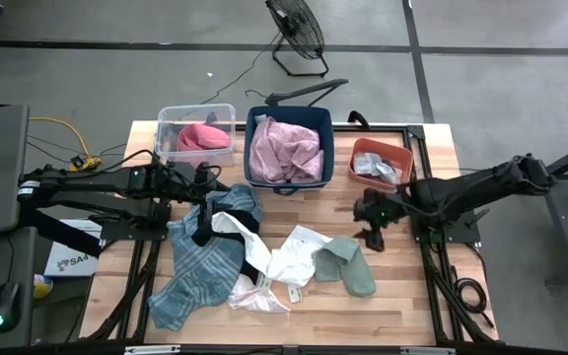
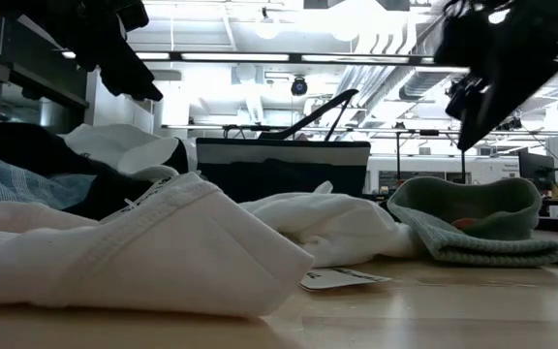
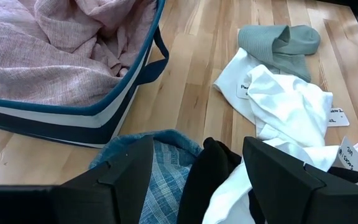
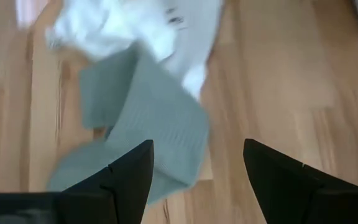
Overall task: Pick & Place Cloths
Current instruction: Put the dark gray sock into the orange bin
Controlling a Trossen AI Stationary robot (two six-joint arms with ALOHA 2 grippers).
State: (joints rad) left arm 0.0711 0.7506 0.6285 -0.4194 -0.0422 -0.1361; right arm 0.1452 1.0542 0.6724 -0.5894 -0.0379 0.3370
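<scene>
The robot's right gripper should keep going down toward the ribbed fold (image 1: 347, 256) until its fingers pinch the fold, since the grey-green cloth is lying on top of the white cloth's edge (image 1: 318, 255).
A teal-blue plaid cloth (image 1: 200, 261) lies spread on the table's left half, with a white cloth with black trim (image 1: 284, 258) across it. A grey-green cloth (image 1: 348, 264) rests partly on top of the white one's edge. My left gripper (image 1: 203, 189) hangs open above the plaid cloth's far end (image 3: 166, 162) and a black fold (image 3: 213, 168), touching nothing. My right gripper (image 1: 371, 233) stands open above the edge of the grey-green cloth (image 4: 148, 124). A mauve-pink cloth (image 1: 286, 148) fills the navy bin (image 1: 252, 158).
At the far edge stand a clear bin (image 1: 227, 110) with a red-pink cloth, the navy bin, and an orange bin (image 1: 402, 158) with small grey pieces. White paper tags (image 2: 342, 279) lie by the white cloth. Bare wood (image 1: 402, 286) shows at the near right.
</scene>
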